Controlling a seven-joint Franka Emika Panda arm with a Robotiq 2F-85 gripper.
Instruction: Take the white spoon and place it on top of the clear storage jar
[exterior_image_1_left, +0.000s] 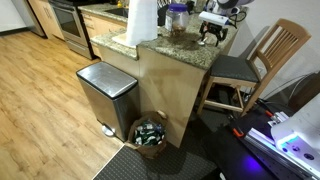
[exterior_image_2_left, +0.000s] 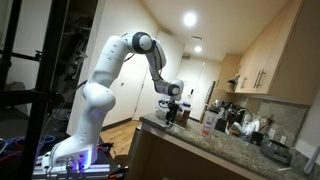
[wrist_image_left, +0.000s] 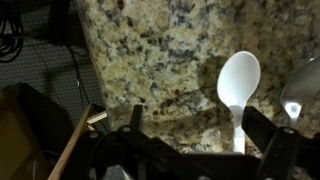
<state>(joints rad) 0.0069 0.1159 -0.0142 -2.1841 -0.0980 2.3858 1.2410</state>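
Observation:
My gripper's fingers have the white spoon's handle (wrist_image_left: 238, 124) off-centre between them. I should move my gripper toward the metal spoon (wrist_image_left: 298, 88) to centre the white spoon's handle before closing.
The white spoon (wrist_image_left: 238, 82) lies on the speckled granite counter (wrist_image_left: 170, 50), its bowl pointing away and its slim handle running back toward the gripper. My gripper (wrist_image_left: 198, 122) is open and hovers low over the counter. The spoon's handle sits between the two fingers, close to the right one, and I see no contact. The clear storage jar (exterior_image_1_left: 177, 22) with its bluish lid stands on the counter top, beside the gripper (exterior_image_1_left: 212, 30). The jar is out of the wrist view. The arm reaches over the counter in an exterior view (exterior_image_2_left: 172, 112).
A tall white paper roll (exterior_image_1_left: 142, 22) stands next to the jar. A shiny metal spoon (wrist_image_left: 302, 92) lies right of the white one. The counter edge drops off at the left (wrist_image_left: 85, 80). A steel bin (exterior_image_1_left: 106, 92), a brown paper bag of bottles and cans (exterior_image_1_left: 150, 133) and a wooden chair (exterior_image_1_left: 250, 65) stand around the counter.

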